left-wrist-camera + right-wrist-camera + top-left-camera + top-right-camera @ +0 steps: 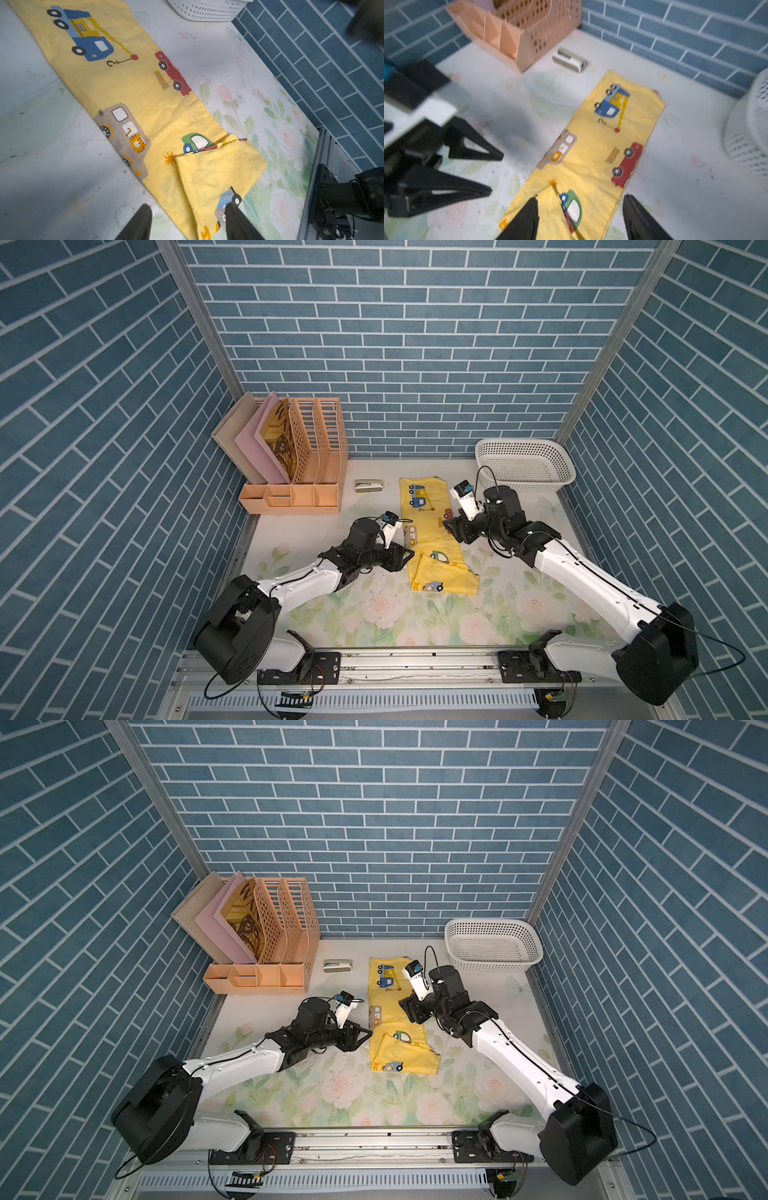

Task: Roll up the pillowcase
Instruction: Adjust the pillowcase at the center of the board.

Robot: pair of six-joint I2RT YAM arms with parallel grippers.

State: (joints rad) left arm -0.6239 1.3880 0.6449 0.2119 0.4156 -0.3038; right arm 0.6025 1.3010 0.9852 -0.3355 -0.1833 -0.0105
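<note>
The flap at the pillowcase's near end (444,576) is limp and crooked, so I expect the pillowcase to turn over as a loose, flat piece when I fold it.
The pillowcase (428,526) (390,1006) is a long yellow strip printed with cars, lying flat and running away from the table's front. Its near end is folded back into a skewed flap (446,580) (218,166). My left gripper (409,553) (368,1033) hovers at the strip's left edge beside the flap. In the left wrist view it (188,216) is open, with nothing between the fingers. My right gripper (451,526) (405,1006) is over the strip's right edge. Seen from the right wrist, it (581,207) is open above the pillowcase (593,149) and holds nothing.
A peach file organiser (299,456) with folders stands at the back left. A small stapler (368,486) lies beside it. A white perforated basket (523,466) sits at the back right. A floral covering (374,614) lies over the table.
</note>
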